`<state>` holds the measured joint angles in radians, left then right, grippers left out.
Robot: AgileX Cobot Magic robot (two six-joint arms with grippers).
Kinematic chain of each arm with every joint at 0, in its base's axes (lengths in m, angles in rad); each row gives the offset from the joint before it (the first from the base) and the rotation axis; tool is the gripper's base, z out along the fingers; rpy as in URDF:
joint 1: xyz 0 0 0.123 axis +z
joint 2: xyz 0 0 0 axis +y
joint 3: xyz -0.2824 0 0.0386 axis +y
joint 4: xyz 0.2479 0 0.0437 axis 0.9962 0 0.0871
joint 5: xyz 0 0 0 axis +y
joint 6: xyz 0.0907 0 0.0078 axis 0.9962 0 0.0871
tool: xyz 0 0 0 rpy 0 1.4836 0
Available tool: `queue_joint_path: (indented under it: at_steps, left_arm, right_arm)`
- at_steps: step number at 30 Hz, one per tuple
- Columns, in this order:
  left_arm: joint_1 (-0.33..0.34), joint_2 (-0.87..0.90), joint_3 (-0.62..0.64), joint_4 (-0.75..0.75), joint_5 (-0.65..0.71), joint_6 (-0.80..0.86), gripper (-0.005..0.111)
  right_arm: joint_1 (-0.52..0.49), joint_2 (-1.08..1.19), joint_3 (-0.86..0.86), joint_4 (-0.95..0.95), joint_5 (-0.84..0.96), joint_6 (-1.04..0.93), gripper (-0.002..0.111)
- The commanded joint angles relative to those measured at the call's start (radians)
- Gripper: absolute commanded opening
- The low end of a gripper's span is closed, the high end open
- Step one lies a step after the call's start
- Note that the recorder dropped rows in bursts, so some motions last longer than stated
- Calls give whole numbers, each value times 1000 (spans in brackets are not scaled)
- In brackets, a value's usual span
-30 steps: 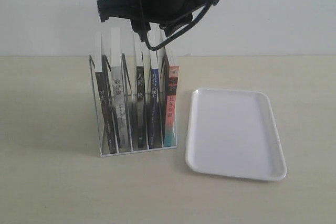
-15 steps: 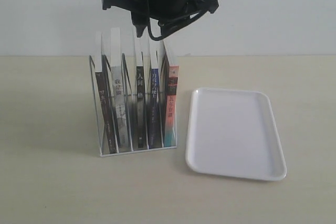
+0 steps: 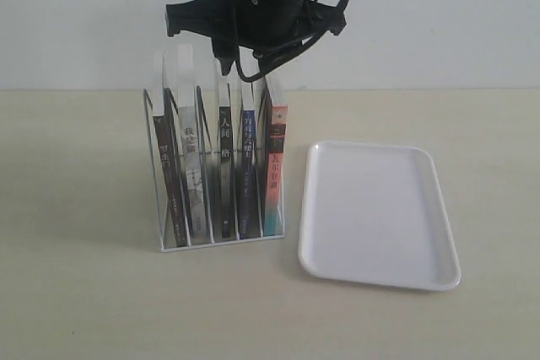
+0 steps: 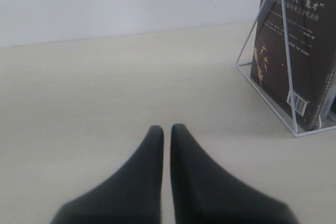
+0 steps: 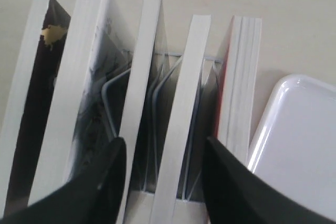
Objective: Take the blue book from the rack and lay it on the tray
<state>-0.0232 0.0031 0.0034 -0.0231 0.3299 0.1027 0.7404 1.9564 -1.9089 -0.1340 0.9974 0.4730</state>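
Observation:
Wire dividers and gaps (image 3: 235,166) are on both sides of the blue book (image 3: 247,166). The book will slide straight up when I lift, and its neighbours will stay standing.
The blue book (image 3: 247,151) stands fourth from the left in the clear rack (image 3: 155,166), dark blue spine facing out. My right gripper (image 3: 239,69) hovers open just above the book tops. In the right wrist view its fingers (image 5: 113,163) straddle the blue book's white page edge (image 5: 184,124) and the neighbouring black-spined book, touching neither. The white tray (image 3: 380,212) lies to the right of the rack and holds nothing. Out of the exterior view, my left gripper (image 4: 166,129) is shut over bare table beside the rack's end (image 4: 265,100).
Four other books fill the rack: black, grey and black spines to the left, and a pink-red-and-teal one (image 3: 275,166) on the right next to the tray. A pale wall runs behind the beige table (image 3: 84,292).
The right arm's wrist has levelled out and shifted slightly right above the rack. Books, tray and left gripper have not moved.

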Motion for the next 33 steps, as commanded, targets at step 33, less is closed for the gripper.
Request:
queue_joint_path:
  at_steps: [33]
  left_arm:
    - [2,-3,-3,-2,-16,2,5]
  right_arm:
    - [-4,20,3,-26,-30,-8,25]
